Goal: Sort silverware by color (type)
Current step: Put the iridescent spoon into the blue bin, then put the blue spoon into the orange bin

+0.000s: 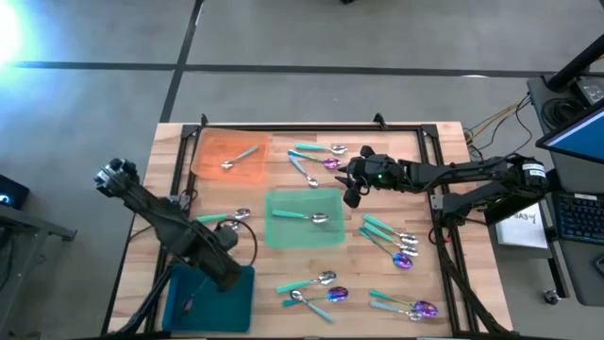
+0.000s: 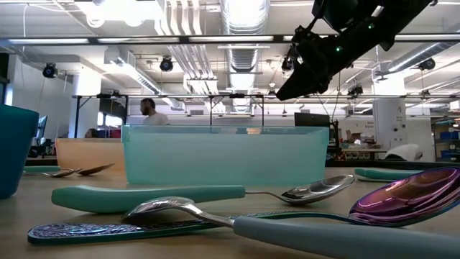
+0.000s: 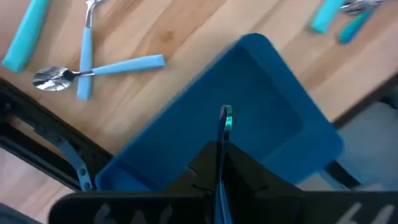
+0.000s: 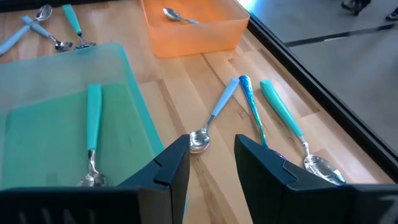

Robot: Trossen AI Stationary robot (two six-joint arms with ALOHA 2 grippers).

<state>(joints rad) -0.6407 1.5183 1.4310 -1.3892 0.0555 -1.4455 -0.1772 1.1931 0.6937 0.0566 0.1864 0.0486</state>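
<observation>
Next, my left gripper lets go of its utensil first, because the pale-blue-handled spoon belongs in the orange bin (image 1: 228, 154), far across from my right gripper. It should then pick up that spoon (image 1: 302, 171).
Silverware lies scattered on the wooden table: teal-handled spoons (image 1: 316, 156) by the far edge, more (image 1: 387, 236) at the right, and others (image 1: 316, 288) near the front. My left gripper (image 3: 219, 152) is over the blue bin (image 3: 249, 106), shut on a thin utensil. My right gripper (image 4: 211, 155) is open and raised above the table (image 2: 302, 79). Its fingers stand over a pale-blue-handled spoon (image 4: 211, 118) without touching it. One silver spoon (image 4: 180, 15) rests in the orange bin (image 4: 205, 31). A teal-handled spoon (image 4: 93, 124) lies in the green bin (image 4: 56, 106). My left gripper pinches a thin utensil between its two shut fingers. The utensil's narrow iridescent green end (image 3: 225, 118) shows, sticking out past the fingertips over the blue bin's floor. More of it shows as a blue strip between the fingers.
Three bins stand on the table: orange (image 1: 229, 156) at the far left, green (image 1: 304, 217) in the middle, blue (image 1: 212, 297) at the near left. A dark frame (image 1: 311, 126) rims the table. People are in the room beyond (image 2: 149, 109).
</observation>
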